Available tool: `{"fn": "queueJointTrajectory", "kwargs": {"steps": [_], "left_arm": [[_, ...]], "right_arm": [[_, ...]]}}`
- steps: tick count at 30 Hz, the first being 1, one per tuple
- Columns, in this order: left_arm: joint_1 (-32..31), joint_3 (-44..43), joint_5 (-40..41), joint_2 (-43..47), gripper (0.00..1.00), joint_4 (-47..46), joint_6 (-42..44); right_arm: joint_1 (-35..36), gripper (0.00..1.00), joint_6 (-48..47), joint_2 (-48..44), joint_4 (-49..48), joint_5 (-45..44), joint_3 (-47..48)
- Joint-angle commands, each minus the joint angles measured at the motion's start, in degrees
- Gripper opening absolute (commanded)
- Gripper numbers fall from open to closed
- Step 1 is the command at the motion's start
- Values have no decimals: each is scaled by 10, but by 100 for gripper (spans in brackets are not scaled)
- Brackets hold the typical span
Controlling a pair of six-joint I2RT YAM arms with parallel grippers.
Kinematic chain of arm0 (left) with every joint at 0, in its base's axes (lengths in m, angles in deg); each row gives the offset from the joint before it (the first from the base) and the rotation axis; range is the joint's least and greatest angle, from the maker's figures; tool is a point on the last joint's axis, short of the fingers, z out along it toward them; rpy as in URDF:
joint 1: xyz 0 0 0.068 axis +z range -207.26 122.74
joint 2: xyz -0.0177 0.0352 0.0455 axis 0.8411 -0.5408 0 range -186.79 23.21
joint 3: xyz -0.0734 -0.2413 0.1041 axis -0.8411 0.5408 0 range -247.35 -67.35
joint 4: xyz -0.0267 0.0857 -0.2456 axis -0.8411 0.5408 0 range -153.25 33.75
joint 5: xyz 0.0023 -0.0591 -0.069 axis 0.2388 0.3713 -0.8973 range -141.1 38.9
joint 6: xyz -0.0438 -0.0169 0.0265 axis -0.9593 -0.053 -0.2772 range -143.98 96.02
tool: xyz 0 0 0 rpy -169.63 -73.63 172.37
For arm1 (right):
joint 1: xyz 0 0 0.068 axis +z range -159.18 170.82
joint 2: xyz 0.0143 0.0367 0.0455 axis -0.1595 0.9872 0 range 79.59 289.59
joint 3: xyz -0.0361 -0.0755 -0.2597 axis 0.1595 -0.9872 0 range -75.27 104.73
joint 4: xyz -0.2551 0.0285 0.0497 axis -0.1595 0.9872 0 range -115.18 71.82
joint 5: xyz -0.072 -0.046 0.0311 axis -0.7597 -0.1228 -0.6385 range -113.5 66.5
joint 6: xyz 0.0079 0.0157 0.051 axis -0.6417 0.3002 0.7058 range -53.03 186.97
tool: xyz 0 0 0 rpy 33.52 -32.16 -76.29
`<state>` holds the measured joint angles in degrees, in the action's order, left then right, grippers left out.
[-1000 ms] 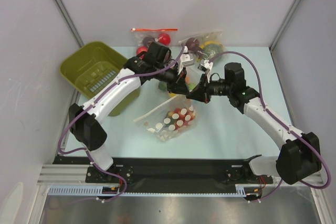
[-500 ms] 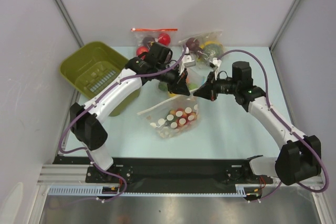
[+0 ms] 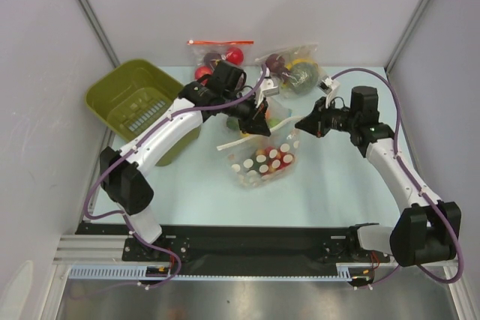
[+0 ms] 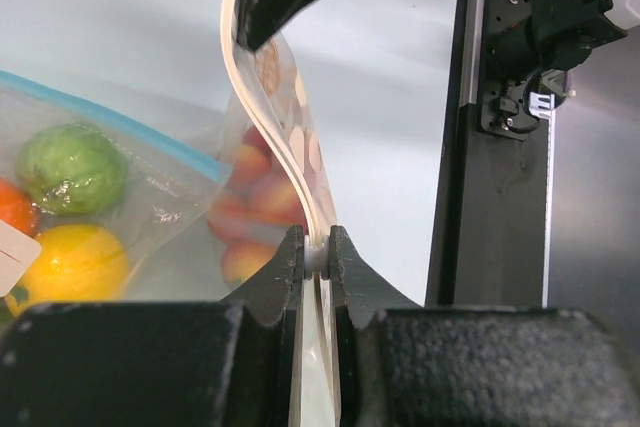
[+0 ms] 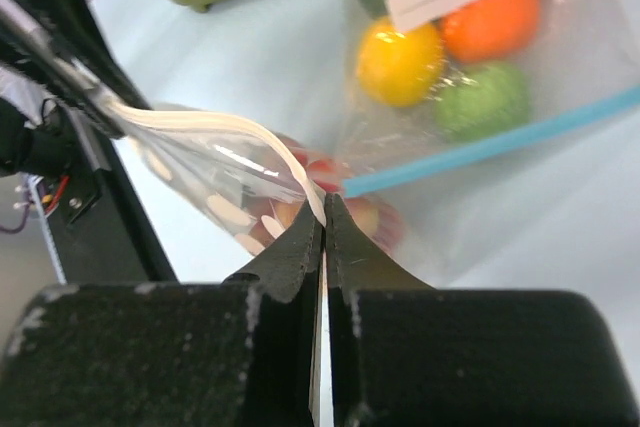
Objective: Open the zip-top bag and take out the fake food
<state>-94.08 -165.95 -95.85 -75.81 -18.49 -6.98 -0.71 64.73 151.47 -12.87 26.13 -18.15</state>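
Note:
My right gripper keeps holding the strip's opposite end (image 3: pixel 295 119) until my left gripper gets to the tail's tip, because a tail of white zip strip (image 3: pixel 231 144) sticks out past my left gripper.
The zip-top bag (image 3: pixel 264 161), clear with round white dots, hangs between my two grippers just above the table. The fake food (image 3: pixel 273 164), small red pieces, lies in its bottom. My left gripper (image 3: pixel 260 124) is shut on the bag's white zip strip; the left wrist view shows the strip (image 4: pixel 262 137) pinched between the jaws (image 4: pixel 317 252). My right gripper (image 3: pixel 301 125) is shut on the strip's other end, also seen in the right wrist view (image 5: pixel 323 219). Red pieces (image 5: pixel 320 169) show through the plastic (image 5: pixel 215 182). Whether the bag's mouth is open is not visible.
A clear bag of orange, yellow and green round fruit with a blue strip (image 5: pixel 470 77) lies just behind the held bag. A green bin (image 3: pixel 131 99) stands at the left. A red-zip bag (image 3: pixel 220 54) and another fruit bag (image 3: pixel 292 69) lie at the back wall.
My right gripper has pulled to the right and back. The bag has shifted right, now stretched between both grippers. The left gripper has barely moved.

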Motion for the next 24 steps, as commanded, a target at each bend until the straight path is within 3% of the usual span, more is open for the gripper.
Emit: {"fn": "queueJointTrajectory", "kwargs": {"steps": [1, 24], "left_arm": [[3, 6, -2, 30, 0, 6, 7], [6, 134, 95, 140, 0, 17, 0]], "right_arm": [[-25, 0, -19, 3, 5, -64, 23], [-40, 0, -23, 77, -5, -129, 97]]}}
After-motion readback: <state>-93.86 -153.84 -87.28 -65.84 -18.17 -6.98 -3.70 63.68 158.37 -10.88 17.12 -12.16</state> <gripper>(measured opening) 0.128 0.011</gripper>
